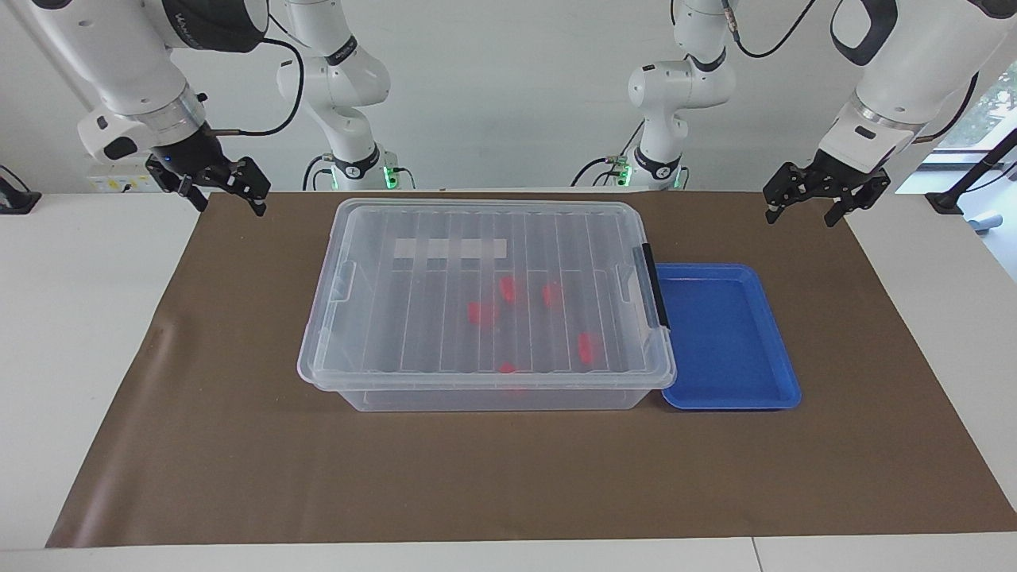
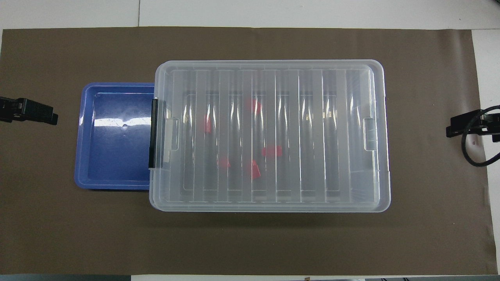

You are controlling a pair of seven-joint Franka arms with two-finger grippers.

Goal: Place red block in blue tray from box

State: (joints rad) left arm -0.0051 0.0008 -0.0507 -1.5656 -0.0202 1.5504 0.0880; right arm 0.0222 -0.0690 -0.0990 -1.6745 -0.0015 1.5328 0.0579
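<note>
The black latch stands beside the edge of the lid and isn't hooked over it, so I expect the lid to slide back flat and uncover part of the box when I pull it at its other end.
The box is a clear bin in the middle of the brown mat, its ribbed lid on and the black latch at the end beside the blue tray. Several red blocks show through the lid, one of them close to the latch end and another near the middle. The blue tray lies flat against the box toward the left arm's end, with nothing in it. My left gripper hangs open over the middle of the mat's end by the blue tray. My right gripper hangs open over the middle of the mat's right end in the overhead view.
The brown mat covers most of the white table. A black cable loops beside the right gripper. In the overhead view the left gripper pokes in at the edge, level with the tray.
</note>
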